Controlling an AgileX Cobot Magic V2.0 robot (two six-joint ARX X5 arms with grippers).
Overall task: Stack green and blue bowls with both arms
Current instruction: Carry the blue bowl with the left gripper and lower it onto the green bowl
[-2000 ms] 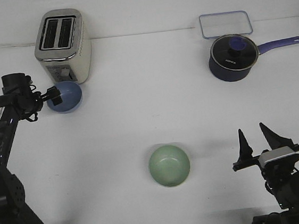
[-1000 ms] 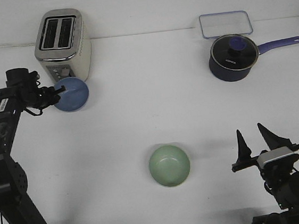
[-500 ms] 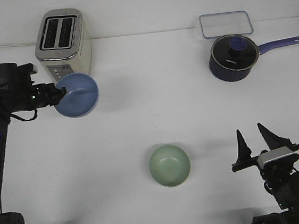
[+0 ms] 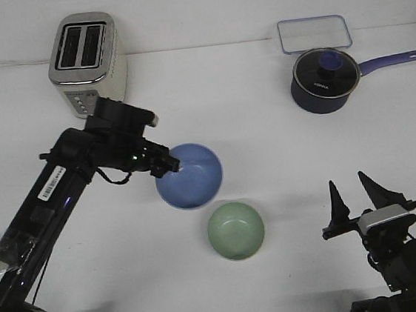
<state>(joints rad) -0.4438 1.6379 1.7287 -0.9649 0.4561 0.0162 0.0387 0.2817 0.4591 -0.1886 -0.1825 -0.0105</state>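
The blue bowl (image 4: 190,176) has its opening up beside the empty green bowl, so the robot's left gripper should go over the green bowl's middle (image 4: 236,230) next and let go once the bowls nest.
My left gripper (image 4: 166,165) is shut on the rim of the periwinkle blue bowl (image 4: 191,177) and holds it in the air, tilted, its mouth facing up and toward the camera. The pale mint green bowl (image 4: 235,230) sits upright on the white table, just below and right of the blue bowl in the front view. My right gripper (image 4: 359,195) is open and empty near the front right, well right of the green bowl. The left arm, with white labels (image 4: 49,184), reaches in from the front left.
A silver toaster (image 4: 87,63) stands at the back left. A dark navy saucepan (image 4: 322,79) with a glass lid and a purple handle sits at the back right. A clear rectangular container lid (image 4: 313,33) lies behind it.
My left arm lifted the blue bowl away from beside the toaster and carried it right and toward the front, close to the green bowl. The right arm barely moved.
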